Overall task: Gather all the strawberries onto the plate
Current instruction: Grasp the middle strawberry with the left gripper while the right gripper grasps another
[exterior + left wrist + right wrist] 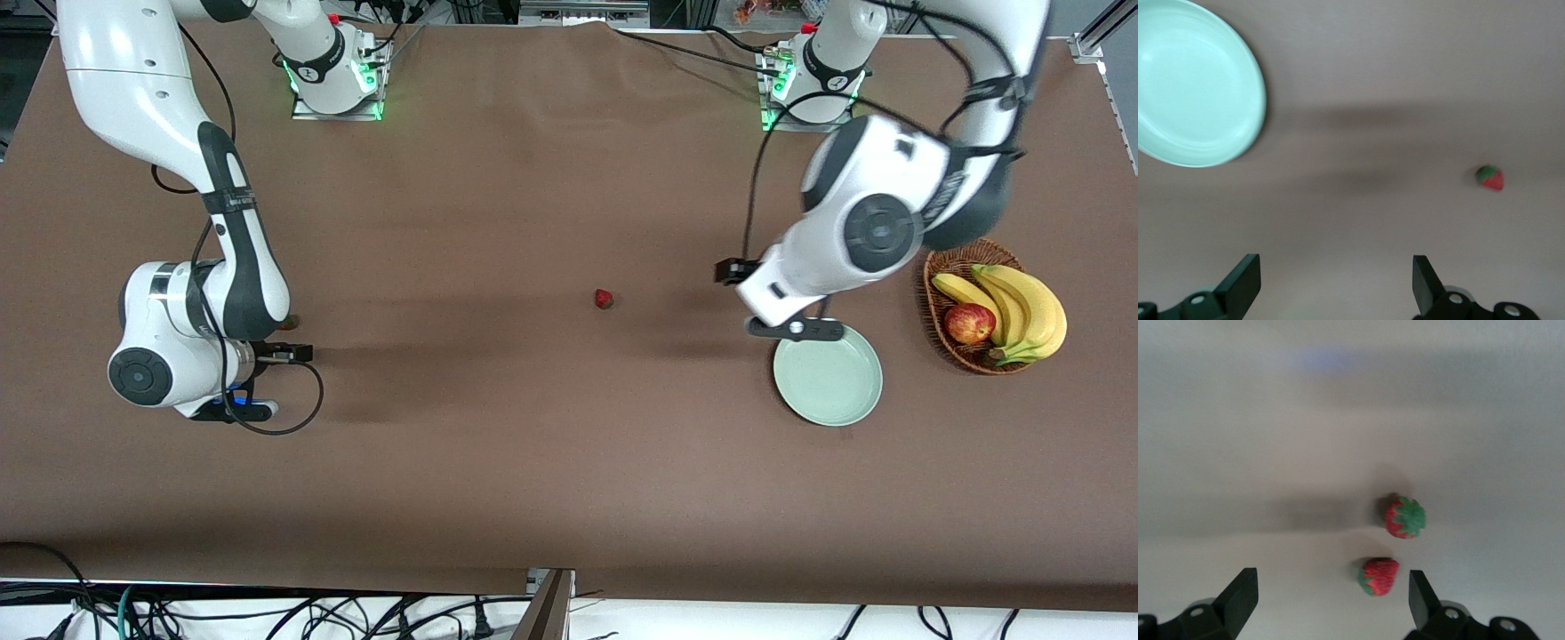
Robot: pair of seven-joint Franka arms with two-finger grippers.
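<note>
The mint-green plate (828, 382) is far from my right gripper, so my left gripper should pick up the strawberry at the table's middle (604, 299) and bring it to the plate.
One strawberry (604, 299) lies at the table's middle and also shows in the left wrist view (1489, 177). Two more strawberries (1405, 517) (1379, 577) lie close together under my right hand, at the right arm's end of the table. My right gripper (1331, 597) is open well above them, with both berries on the table below its fingers. The mint-green plate (828, 374) is empty. My left gripper (1336, 280) is open and empty, high over bare table by the plate's rim (1251, 127).
A brown wicker basket (941, 267) with bananas (1031, 307) and a red apple (969, 323) stands beside the plate, toward the left arm's end of the table. Brown cloth covers the table. Cables hang along the table's edge nearest the camera.
</note>
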